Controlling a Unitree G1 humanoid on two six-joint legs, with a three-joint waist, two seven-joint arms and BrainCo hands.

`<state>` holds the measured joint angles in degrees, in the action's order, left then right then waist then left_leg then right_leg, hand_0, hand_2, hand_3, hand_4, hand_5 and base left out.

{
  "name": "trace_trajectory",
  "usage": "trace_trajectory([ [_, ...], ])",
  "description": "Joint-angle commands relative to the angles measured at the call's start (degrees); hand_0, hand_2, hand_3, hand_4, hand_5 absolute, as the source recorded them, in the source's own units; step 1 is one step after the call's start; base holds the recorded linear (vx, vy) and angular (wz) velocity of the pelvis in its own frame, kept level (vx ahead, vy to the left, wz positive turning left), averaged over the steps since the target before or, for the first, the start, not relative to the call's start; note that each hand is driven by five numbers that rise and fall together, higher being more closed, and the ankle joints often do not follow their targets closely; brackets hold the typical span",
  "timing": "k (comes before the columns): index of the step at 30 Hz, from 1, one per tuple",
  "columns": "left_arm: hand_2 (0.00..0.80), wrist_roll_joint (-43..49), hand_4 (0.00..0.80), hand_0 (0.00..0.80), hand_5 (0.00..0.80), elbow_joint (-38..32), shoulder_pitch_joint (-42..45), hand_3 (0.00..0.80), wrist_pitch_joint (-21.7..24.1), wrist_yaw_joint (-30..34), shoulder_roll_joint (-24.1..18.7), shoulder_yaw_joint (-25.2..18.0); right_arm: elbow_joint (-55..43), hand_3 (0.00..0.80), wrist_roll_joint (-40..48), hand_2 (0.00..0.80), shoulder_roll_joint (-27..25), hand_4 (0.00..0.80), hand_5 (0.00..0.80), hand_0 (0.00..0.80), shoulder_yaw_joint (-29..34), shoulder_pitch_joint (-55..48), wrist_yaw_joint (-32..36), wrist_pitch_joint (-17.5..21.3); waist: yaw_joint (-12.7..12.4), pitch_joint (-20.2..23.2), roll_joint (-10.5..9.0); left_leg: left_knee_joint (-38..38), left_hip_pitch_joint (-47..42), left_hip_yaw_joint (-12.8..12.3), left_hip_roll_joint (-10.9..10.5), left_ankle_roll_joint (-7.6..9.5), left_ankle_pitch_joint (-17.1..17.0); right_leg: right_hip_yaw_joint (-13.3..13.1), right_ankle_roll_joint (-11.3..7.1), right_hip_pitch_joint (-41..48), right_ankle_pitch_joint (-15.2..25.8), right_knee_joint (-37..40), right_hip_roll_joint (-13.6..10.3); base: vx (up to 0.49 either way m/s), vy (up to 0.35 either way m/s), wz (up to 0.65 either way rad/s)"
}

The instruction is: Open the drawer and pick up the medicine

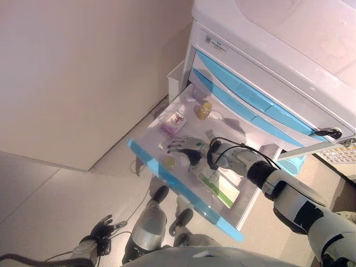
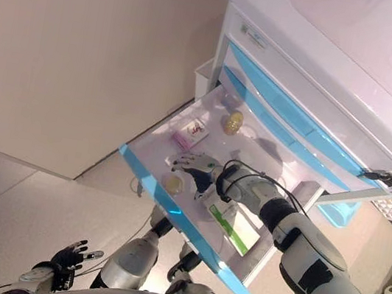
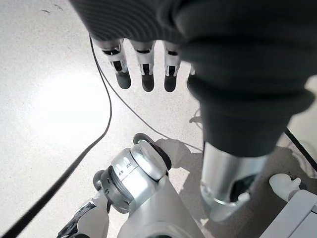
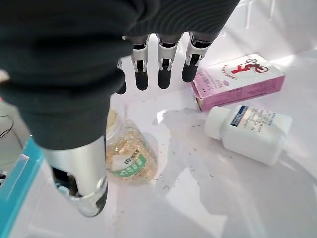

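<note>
The yellow capsules (image 4: 132, 154) will stay inside the clear medicine bottle when I lift it and carry it tilted, because a pale cap (image 4: 113, 119) covers the bottle's neck.
The drawer (image 1: 183, 192), white with a blue front, stands pulled out of the white cabinet (image 1: 278, 50). My right hand (image 1: 183, 146) is open inside it, fingers (image 4: 166, 69) straight, holding nothing. Under and beside it lie a pink medicine box (image 4: 237, 79), a white pill bottle (image 4: 250, 134) on its side and a clear jar of yellow granules (image 4: 126, 153). The pink box (image 1: 173, 123) is just beyond the fingertips. The jar (image 1: 168, 162) is near the drawer's front. My left hand (image 1: 103, 228) hangs open low at the left, over the floor.
A second yellow jar (image 1: 204, 109) stands at the drawer's back, and a green-and-white box (image 1: 219, 186) lies at its right end. The blue drawers above (image 1: 250, 100) are shut. A white bin (image 1: 177, 78) hangs on the cabinet's side. A beige wall (image 1: 83, 72) is at the left.
</note>
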<state>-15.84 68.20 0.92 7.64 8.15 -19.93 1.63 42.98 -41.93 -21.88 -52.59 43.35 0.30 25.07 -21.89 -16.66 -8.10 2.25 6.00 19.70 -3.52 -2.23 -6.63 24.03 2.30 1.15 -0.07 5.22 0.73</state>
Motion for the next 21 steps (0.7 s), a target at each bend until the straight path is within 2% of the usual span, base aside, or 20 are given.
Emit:
trace_trajectory([
  [1, 0.000, 0.40, 0.000, 0.000, 0.000, 1.61, 0.63, 0.000, 0.71, 0.28, -0.23, 2.79, -0.50, 0.000, 0.20, 0.000, 3.07, 0.000, 0.000, 0.000, -0.91, -0.19, -2.37, 0.29, -0.56, 2.02, 0.48, 2.15, 1.36, -0.43, -2.02, 0.17, 1.85, -3.90, -2.62, 0.51, -4.05, -4.94, 0.07, 0.000, 0.000, 0.00],
  [8, 0.000, -0.36, 0.000, 0.000, 0.000, 1.19, 0.40, 0.000, 0.67, 0.33, 0.05, 3.55, -0.47, 0.000, 0.14, 0.000, 4.22, 0.000, 0.000, 0.000, -0.72, -0.49, -2.77, -0.51, -0.33, 1.66, 1.11, 2.22, 1.58, -0.46, -2.05, 0.29, 1.86, -3.97, -2.73, -0.02, -3.87, -4.96, 0.00, 0.000, 0.000, 0.00],
  [21, 0.000, -0.67, 0.000, 0.000, 0.000, 1.39, 0.06, 0.000, 0.93, 0.56, 0.10, 3.96, -0.34, 0.000, 0.64, 0.000, 5.17, 0.000, 0.000, 0.000, -0.20, -0.96, -4.13, -1.02, 0.16, 1.81, 0.82, 2.53, 2.08, -0.68, -1.85, 0.35, 1.51, -3.74, -2.98, -0.57, -3.18, -4.33, 0.19, 0.000, 0.000, 0.00],
])
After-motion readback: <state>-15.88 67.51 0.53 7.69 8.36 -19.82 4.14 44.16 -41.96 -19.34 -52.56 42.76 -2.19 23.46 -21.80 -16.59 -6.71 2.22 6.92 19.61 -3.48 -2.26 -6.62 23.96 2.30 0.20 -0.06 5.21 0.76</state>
